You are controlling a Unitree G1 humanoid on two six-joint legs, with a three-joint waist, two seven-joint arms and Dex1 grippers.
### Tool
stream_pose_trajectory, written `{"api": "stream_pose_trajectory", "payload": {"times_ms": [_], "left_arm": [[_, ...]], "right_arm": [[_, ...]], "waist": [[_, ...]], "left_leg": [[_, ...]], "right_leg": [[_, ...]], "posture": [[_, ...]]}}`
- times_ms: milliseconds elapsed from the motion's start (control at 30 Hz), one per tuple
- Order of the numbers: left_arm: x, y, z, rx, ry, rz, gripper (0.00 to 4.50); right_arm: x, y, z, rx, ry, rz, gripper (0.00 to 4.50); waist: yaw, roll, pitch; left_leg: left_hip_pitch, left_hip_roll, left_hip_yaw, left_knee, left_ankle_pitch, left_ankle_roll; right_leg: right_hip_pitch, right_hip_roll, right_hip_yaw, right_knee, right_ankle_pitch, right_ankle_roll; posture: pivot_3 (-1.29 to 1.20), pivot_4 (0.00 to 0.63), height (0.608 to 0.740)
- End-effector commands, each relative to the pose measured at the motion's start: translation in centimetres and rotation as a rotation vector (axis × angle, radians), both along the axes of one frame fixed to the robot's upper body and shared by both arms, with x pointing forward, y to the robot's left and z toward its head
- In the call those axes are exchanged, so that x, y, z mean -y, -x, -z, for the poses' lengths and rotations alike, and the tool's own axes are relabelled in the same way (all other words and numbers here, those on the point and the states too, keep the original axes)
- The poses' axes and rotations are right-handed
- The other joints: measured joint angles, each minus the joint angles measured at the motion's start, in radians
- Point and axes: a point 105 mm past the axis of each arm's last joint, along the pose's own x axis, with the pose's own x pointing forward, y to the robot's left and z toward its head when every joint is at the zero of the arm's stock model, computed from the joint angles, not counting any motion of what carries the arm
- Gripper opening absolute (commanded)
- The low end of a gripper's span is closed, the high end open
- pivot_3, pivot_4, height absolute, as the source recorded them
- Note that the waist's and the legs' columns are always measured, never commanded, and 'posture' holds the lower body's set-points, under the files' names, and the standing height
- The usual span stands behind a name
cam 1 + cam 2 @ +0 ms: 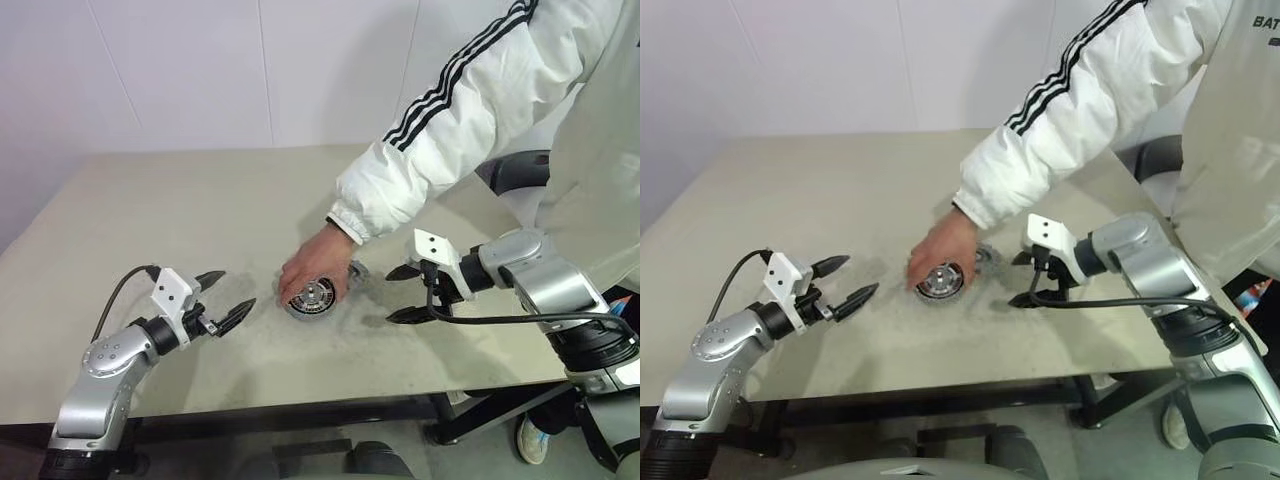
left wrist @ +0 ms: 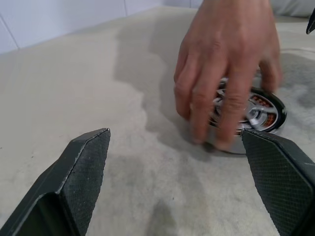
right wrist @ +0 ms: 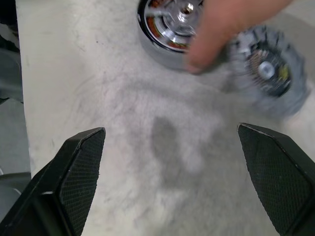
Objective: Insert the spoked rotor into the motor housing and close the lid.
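Note:
I expect the lid (image 1: 358,270) to leave small dark slots along the motor housing's rim when I close it, since the lid has a notched edge (image 3: 291,43).
The motor housing (image 1: 314,299), a short silver cup with copper windings, stands mid-table under a person's hand (image 1: 316,262). A black-rimmed spoked rotor (image 2: 263,110) with pale spokes and a shiny hub appears to sit in its top. The grey notched lid (image 3: 269,69) is tilted up at the person's hand, right beside the housing, on my right gripper's side. My left gripper (image 1: 240,288) hovers open and empty, to the left of the housing. To the right, my right gripper (image 1: 389,297) is open and empty too, pointing at the lid from a short way off.
The person in a white jacket with black-striped sleeves (image 1: 450,110) stands at the right, reaching across my right arm. The beige table (image 1: 180,210) ends at its front edge just below both grippers. A black cable (image 1: 500,320) runs along my right forearm.

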Motion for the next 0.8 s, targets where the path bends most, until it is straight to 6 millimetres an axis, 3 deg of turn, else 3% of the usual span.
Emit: {"api": "stream_pose_trajectory", "payload": {"times_ms": [33, 467, 800], "left_arm": [[-0.6, 0.0, -1.2, 0.05, -0.009, -0.016, 4.5], [-0.6, 0.2, -1.0, 0.049, -0.01, -0.022, 4.5], [-0.6, -0.2, -1.2, 0.057, -0.006, -0.026, 4.5]], "right_arm": [[-0.8, 0.0, -1.3, 0.06, -0.031, -0.043, 4.49], [-2.9, 0.6, -0.8, 0.081, -0.019, -0.18, 4.49], [-6.5, -1.2, 0.5, 0.29, 0.176, -0.466, 4.49]], "waist": [[0.001, 0.0, 0.0], [0.021, 0.0, 0.0], [0.017, 0.0, 0.0]], "left_leg": [[0.0, 0.0, 0.0, 0.0, 0.0, 0.0], [0.001, 0.0, 0.0, 0.0, 0.0, 0.0], [0.002, 0.0, 0.0, 0.0, 0.0, 0.0]], "right_leg": [[0.0, 0.0, 0.0, 0.0, 0.0, 0.0], [0.001, 0.0, 0.0, 0.0, 0.0, 0.0], [0.001, 0.001, 0.0, 0.001, 0.0, 0.0]], "posture": [[0.0, 0.0, 0.74], [0.0, 0.0, 0.74], [0.0, 0.0, 0.74]]}}
